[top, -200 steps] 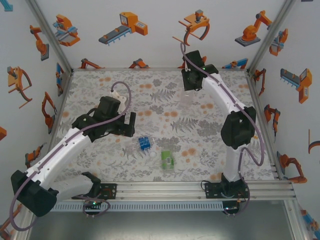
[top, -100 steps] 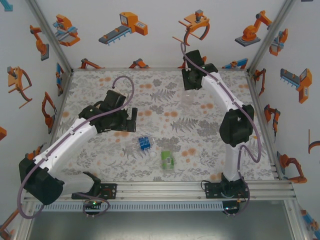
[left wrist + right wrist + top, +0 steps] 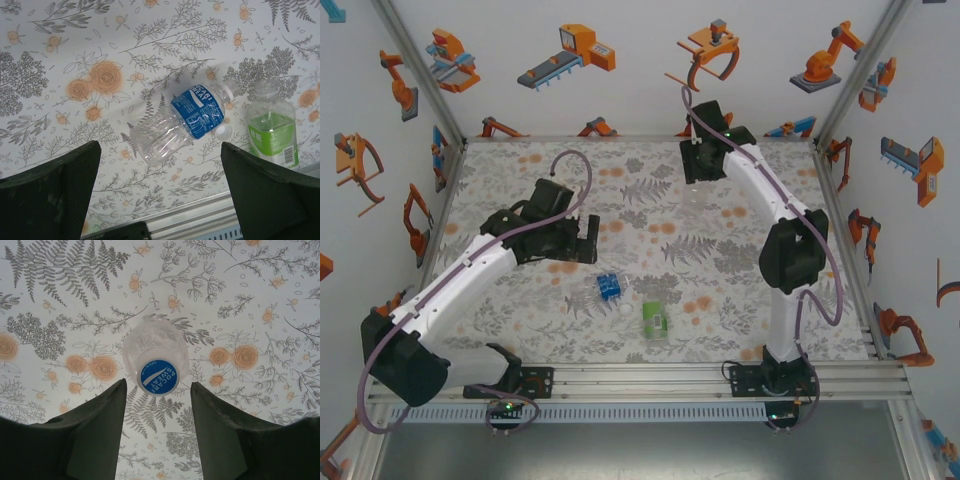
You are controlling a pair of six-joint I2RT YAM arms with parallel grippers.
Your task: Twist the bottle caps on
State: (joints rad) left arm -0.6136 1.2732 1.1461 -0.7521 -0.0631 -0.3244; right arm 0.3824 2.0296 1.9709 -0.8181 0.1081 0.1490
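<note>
My left gripper keeps moving down until its fingers are around the blue-label bottle's clear lower half (image 3: 161, 136), as that half lies clear of the loose white cap (image 3: 223, 132).
The plain clear bottle (image 3: 156, 352) stands upright at the back of the table, with a cap (image 3: 158, 376) bearing a round blue print on its mouth. My right gripper (image 3: 157, 385) hangs right above it, open, its fingers on either side of the cap and off it. In the top view that bottle (image 3: 694, 197) sits just below the right gripper (image 3: 695, 168). The blue-label bottle (image 3: 185, 122) lies on its side. A loose white cap (image 3: 223, 131) rests beside its neck, and the green-label bottle (image 3: 272, 127) lies right of that. My left gripper (image 3: 160, 200) hovers wide open above them, holding nothing.
A flower-and-fern printed mat (image 3: 640, 215) covers the table. An aluminium rail (image 3: 720, 372) runs along the near edge, close to the green-label bottle (image 3: 654, 319). White walls with robot stickers close in the left, back and right sides.
The right gripper's jaws have spread apart off the capped clear bottle. The left gripper has moved right, nearer the blue-label bottle.
</note>
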